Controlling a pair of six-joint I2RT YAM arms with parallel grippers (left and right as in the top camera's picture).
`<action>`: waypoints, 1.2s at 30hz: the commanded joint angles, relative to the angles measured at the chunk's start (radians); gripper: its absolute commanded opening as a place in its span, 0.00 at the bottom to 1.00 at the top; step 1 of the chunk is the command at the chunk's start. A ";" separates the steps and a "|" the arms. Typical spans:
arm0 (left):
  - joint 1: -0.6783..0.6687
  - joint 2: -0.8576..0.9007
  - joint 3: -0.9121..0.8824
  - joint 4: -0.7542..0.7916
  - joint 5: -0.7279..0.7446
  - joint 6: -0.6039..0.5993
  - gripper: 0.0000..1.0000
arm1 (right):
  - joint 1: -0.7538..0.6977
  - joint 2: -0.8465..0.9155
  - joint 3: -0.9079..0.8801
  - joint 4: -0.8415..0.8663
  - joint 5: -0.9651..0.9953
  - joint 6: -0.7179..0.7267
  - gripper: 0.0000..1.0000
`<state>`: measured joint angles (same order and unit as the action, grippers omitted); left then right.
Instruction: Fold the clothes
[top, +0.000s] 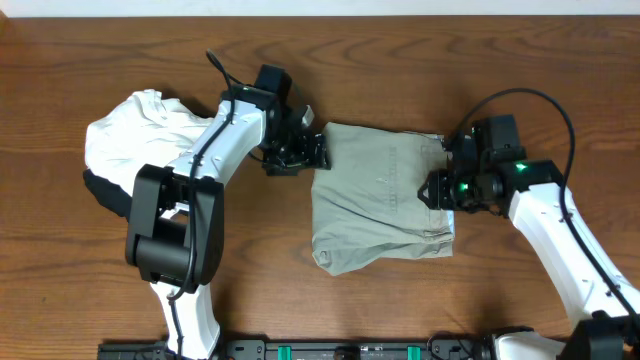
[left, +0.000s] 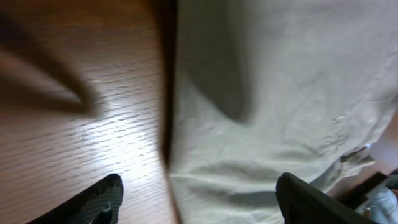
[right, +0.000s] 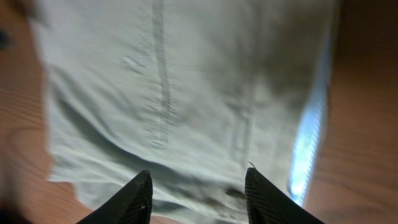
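Note:
The folded trousers (left: 286, 93) will stay together but sag crooked when the robot carries them, because their layers lie loose with a rumpled edge (left: 349, 163).
The clothes (top: 380, 195), khaki trousers, lie folded into a rough rectangle in the middle of the table. My left gripper (top: 300, 150) hovers at their upper left corner. In the left wrist view it (left: 199, 202) is open wide, and the cloth's left edge (left: 261, 124) runs between the fingers (left: 99, 199). My right gripper (top: 440, 190) is at the trousers' right edge. The right wrist view shows it (right: 199, 196) open just above the cloth (right: 186, 81), with stitched seams in sight and nothing pinched between its fingers (right: 134, 199).
A crumpled white garment (top: 140, 135) lies at the left of the table, with a black garment (top: 100, 190) showing under its lower edge. Bare wood (top: 500, 60) surrounds the trousers. The arm bases stand along the front edge (top: 320, 350).

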<state>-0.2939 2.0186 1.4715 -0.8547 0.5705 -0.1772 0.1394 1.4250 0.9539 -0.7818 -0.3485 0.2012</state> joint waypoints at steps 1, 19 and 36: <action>-0.015 0.008 -0.025 0.008 0.032 -0.051 0.82 | 0.019 0.012 -0.002 0.025 -0.056 0.005 0.47; -0.060 0.008 -0.340 0.360 0.156 -0.177 0.83 | 0.033 0.362 -0.002 0.143 -0.024 0.112 0.01; -0.166 -0.027 -0.340 0.363 0.138 -0.170 0.06 | 0.016 0.428 0.002 0.146 -0.013 0.082 0.01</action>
<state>-0.4671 1.9972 1.1454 -0.4679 0.7311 -0.3592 0.1608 1.8217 0.9848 -0.6178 -0.4278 0.3389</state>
